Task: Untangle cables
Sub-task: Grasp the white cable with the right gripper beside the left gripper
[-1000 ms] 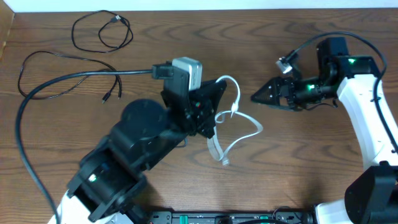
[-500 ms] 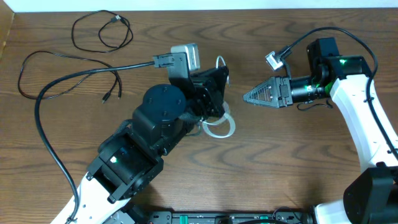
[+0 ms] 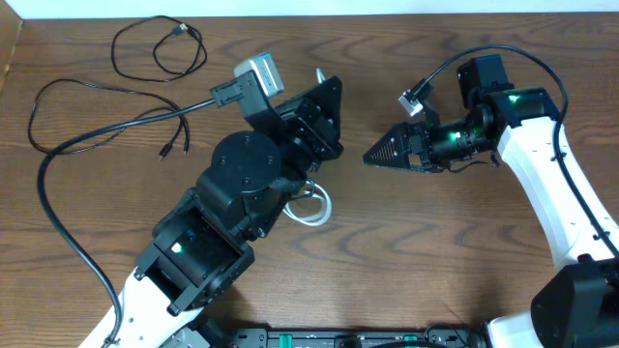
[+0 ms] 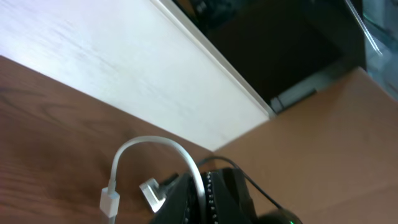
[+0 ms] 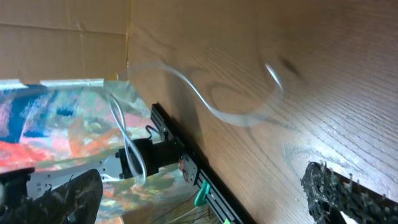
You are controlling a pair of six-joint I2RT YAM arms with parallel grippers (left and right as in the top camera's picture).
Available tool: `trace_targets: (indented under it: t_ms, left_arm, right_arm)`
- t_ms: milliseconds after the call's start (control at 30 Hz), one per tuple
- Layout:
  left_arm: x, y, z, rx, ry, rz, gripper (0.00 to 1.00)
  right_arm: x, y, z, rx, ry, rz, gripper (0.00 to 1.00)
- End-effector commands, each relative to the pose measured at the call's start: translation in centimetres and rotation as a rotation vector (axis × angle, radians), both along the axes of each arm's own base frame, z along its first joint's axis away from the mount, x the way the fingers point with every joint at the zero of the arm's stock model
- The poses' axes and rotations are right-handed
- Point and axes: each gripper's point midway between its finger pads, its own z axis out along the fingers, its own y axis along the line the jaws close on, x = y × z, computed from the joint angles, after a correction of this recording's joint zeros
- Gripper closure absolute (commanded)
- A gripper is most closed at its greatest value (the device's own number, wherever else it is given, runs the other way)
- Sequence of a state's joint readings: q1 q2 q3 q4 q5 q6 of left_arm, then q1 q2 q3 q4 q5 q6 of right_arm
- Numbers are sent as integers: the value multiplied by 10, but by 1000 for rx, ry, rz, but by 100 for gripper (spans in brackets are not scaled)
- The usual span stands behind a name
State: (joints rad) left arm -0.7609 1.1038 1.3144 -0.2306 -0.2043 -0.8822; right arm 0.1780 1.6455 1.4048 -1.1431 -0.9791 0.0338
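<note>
My right gripper should take the white cable [image 3: 327, 203] beside my left gripper next so that my left gripper can let go, since the cable [image 3: 308, 221] still hangs from my left gripper and my right gripper is open and empty.
My left gripper [image 3: 327, 114] is shut on the white cable [image 3: 315, 209], which hangs from the jaws and loops in the air under the arm. In the left wrist view the white cable [image 4: 155, 145] arches out of the shut jaws [image 4: 202, 182], with one white plug end beside them. My right gripper [image 3: 373, 157] is open and empty, right of the left gripper and pointing at it; its fingers stand wide apart in the right wrist view [image 5: 202, 199]. A blurred pale cable loop [image 5: 233, 115] hangs above the wood there. Two black cables lie at the far left: a loop [image 3: 160, 46] and a longer cord [image 3: 97, 87].
The thick black wiring of the left arm [image 3: 58, 159] sweeps across the left side of the wooden table [image 3: 455, 261]. A white wall strip runs along the far edge [image 3: 309, 8]. A black rail lines the front edge [image 3: 338, 338].
My left gripper has moved toward the far edge with the white cable, whose loops have drawn in from the right to under the arm. My right gripper has moved left toward it.
</note>
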Motion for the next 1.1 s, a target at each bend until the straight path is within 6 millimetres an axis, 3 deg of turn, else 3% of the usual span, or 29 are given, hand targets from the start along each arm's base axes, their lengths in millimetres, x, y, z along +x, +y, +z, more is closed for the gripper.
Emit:
trace_targets:
  t_ms: [0,133,333,400,600,767,1067]
  left_arm:
    - [8,18,8,-6,-30,105,92]
    - [9,19,20,-47,-67,117,93]
    - [16,39,22,-145,-35,248,93]
    - [16,39,22,-209,-10,251,93]
    - [18,51,21,-253,2,320,93]
    - [19,55,21,-252,0,343,93]
    - [21,65,21,-250,-8,407,92]
  right_arm:
    - [-8,11,1,9,25,24,1]
    - [-12,29,1,0,50,33,1]
    - [-3,54,3,-12,96,-40,4]
    - [5,59,-4,-69,116,-118,11]
    - [4,75,-8,-111,115,-149,21]
    - [4,75,-8,-111,123,-153,45]
    - [-16,96,-2,-72,147,-80,41]
